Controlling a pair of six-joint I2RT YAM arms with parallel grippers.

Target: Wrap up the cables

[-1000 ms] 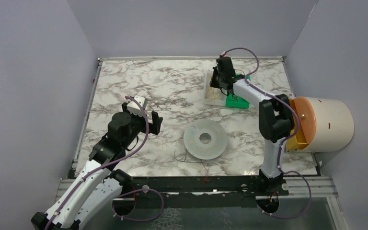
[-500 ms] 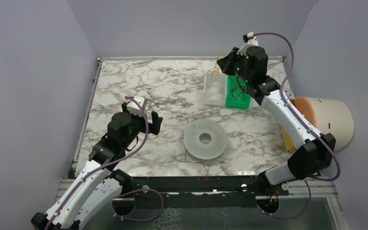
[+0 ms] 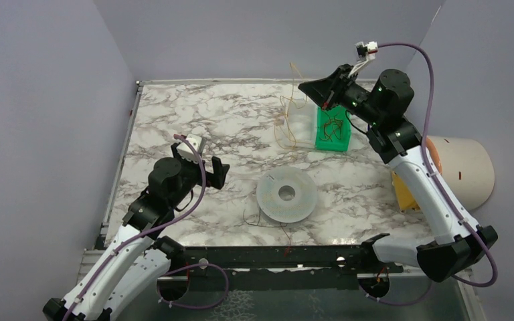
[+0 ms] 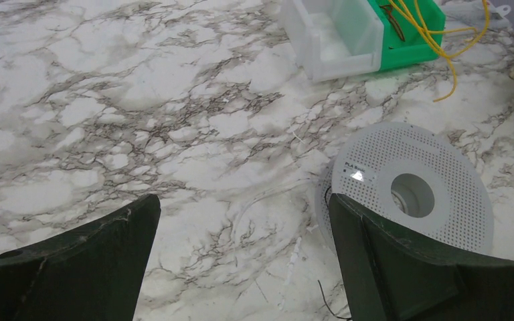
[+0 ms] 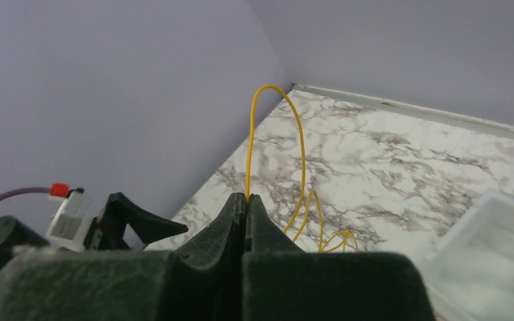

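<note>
My open left gripper is heading toward the cable (image 3: 292,83), with the yellow cable hanging free (image 3: 286,110) below my right gripper, and should keep going and close once it is inside.
My right gripper (image 3: 303,85) is raised above the back of the table and shut on a thin yellow cable (image 3: 288,107). In the right wrist view the cable (image 5: 276,100) arches up from the closed jaws (image 5: 246,196) and loops down. Its lower end hangs beside the green bin (image 3: 332,134), which holds reddish-brown wires (image 4: 428,33). The translucent white spool (image 3: 286,194) lies flat mid-table, also in the left wrist view (image 4: 411,190). My left gripper (image 3: 217,172) is open and empty (image 4: 244,200), just left of the spool.
A clear white bin (image 3: 300,124) adjoins the green one. Thin dark wires (image 3: 261,221) trail on the table in front of the spool. A beige cylinder (image 3: 462,170) lies at the right edge. Grey walls enclose the table.
My right arm has risen out of the bins and swung up and right, drawing the yellow cable up with it. The left arm has hardly moved.
</note>
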